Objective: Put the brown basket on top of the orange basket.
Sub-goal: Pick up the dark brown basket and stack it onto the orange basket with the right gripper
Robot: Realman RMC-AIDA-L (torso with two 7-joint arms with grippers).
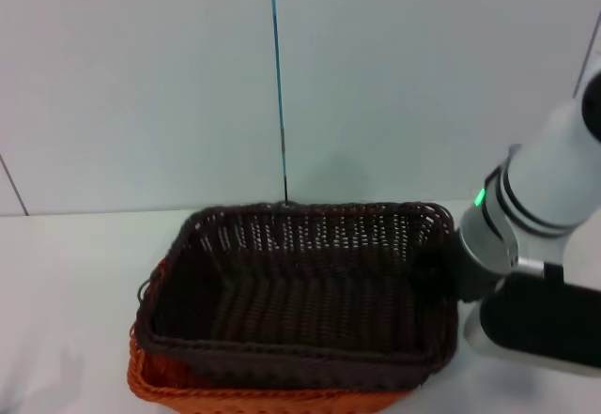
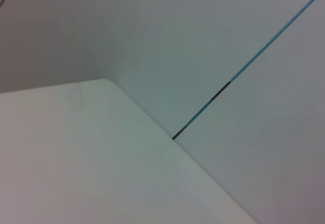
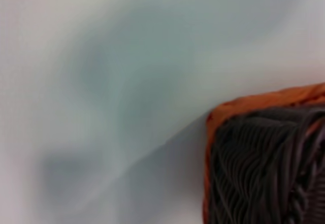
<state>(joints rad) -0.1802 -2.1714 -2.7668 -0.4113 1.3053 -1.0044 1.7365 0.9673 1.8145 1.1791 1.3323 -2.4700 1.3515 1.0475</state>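
Observation:
My right gripper is holding the brown basket's gripped end (image 1: 439,331), which sticks out past the orange basket. It should push the brown basket toward the opposite end (image 1: 150,328) and set it in squarely.
The brown basket (image 1: 300,292) sits nested on top of the orange basket (image 1: 188,386), whose orange rim shows below it at the front and left. In the right wrist view a corner of the orange basket (image 3: 223,113) frames the brown basket's weave (image 3: 269,168). My right gripper (image 1: 439,275) is at the brown basket's right rim, dark against the weave. My left arm is out of view; its wrist view shows only table and wall.
The white table (image 1: 66,283) runs to the wall behind the baskets. A thin blue and black vertical line (image 1: 278,85) marks the wall; it also shows in the left wrist view (image 2: 244,69). My right arm's white body (image 1: 545,198) stands right of the baskets.

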